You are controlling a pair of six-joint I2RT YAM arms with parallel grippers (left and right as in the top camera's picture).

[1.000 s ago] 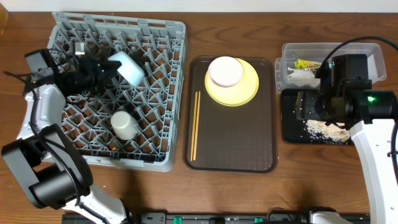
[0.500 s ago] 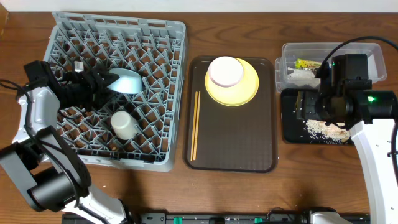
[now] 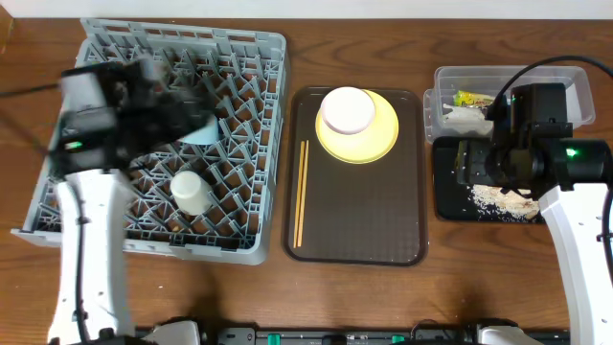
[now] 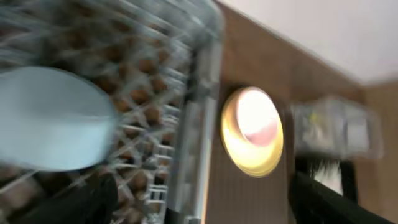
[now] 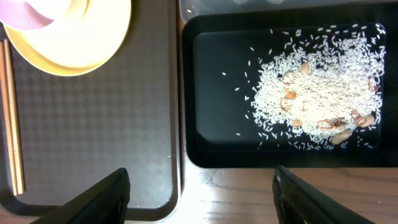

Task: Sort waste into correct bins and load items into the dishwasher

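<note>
I carry on moving my left gripper toward the bowl's rim (image 3: 368,126) until its fingers straddle it, as the pink bowl (image 3: 348,110) sits on top of the yellow plate with its rim free.
The light blue bowl (image 3: 203,134) (image 4: 53,118) leans among the pegs of the grey dishwasher rack (image 3: 239,67), close to the small white cup (image 3: 192,192). My left gripper (image 3: 187,113) (image 4: 199,208) hovers blurred just above the light blue bowl, open and holding nothing. On the brown serving tray, the pink bowl (image 3: 348,108) sits on the yellow plate (image 3: 378,139) (image 5: 81,43), with the chopsticks (image 3: 302,196) (image 5: 12,112) to their left. My right gripper (image 3: 463,161) (image 5: 202,199) stands open and empty over the black tray (image 3: 450,206) (image 5: 217,124), which holds rice scraps (image 3: 503,198) (image 5: 317,93).
The clear tub (image 3: 565,81) at the back right holds the snack wrapper (image 3: 472,98) and the white tissue (image 3: 463,117). The brown serving tray (image 3: 364,220) (image 5: 93,124) lies between the rack and the bins. Bare wooden table runs along the front edge.
My left gripper went from shut on the light blue bowl to open, leaving the bowl in the rack, and the left arm swung up over it. The right arm has not moved.
</note>
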